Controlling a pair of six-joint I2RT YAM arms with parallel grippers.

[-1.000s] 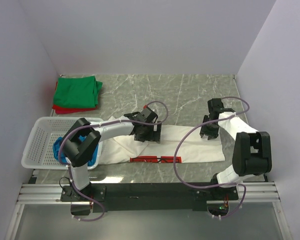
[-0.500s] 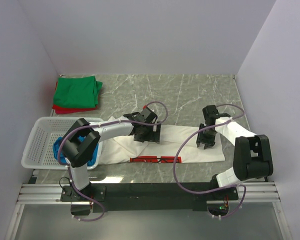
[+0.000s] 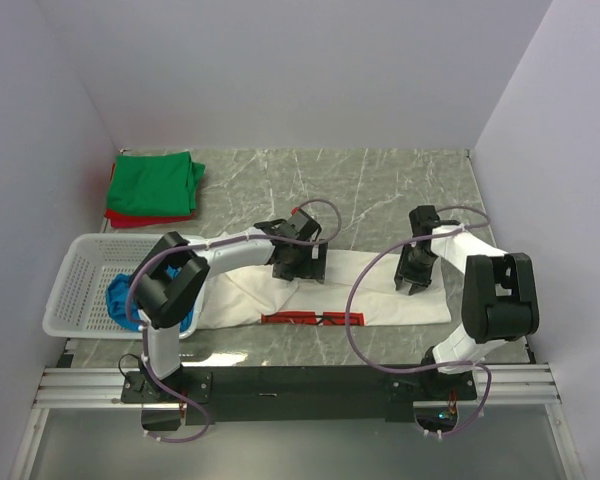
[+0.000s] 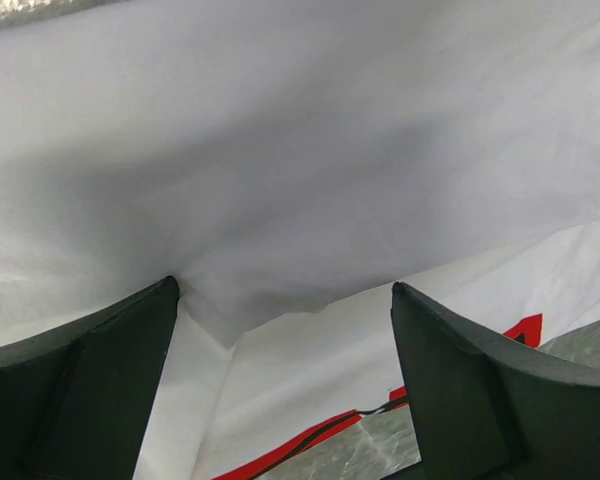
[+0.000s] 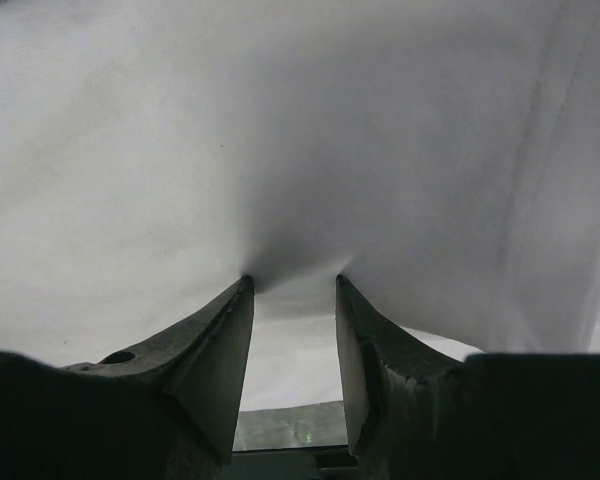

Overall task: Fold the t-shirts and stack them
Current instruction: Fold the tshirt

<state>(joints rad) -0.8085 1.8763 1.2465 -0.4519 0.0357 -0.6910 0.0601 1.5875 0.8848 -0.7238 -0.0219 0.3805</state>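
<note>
The white t-shirt's upper layer lies crumpled [image 4: 280, 308] short of the red print, so next my left gripper backs off while my right gripper takes the crumpled edge [image 4: 232, 335].
The large white t-shirt [image 3: 380, 295] lies spread across the table's middle, its red print [image 3: 310, 319] at the near edge. My left gripper [image 3: 300, 264] hangs over the shirt's far edge. In the left wrist view its jaws [image 4: 283, 288] stand wide open, with a folded cloth edge [image 4: 280, 310] between the tips. My right gripper [image 3: 415, 270] is over the shirt's right part. Its fingers [image 5: 292, 280] stand partly apart, tips pushed into white cloth, with nothing pinched between them. A folded green t-shirt [image 3: 158, 183] lies on a red one [image 3: 120, 217] at the far left.
A white lattice basket [image 3: 80, 270] stands at the left and holds a bright blue shirt [image 3: 120, 297]. Walls close in the table on the left, back and right. Purple cables [image 3: 365, 290] loop over the shirt beside both arms.
My right gripper has come nearer and lower onto the white shirt's right part. The left gripper has shifted slightly to the right along the shirt's far edge.
</note>
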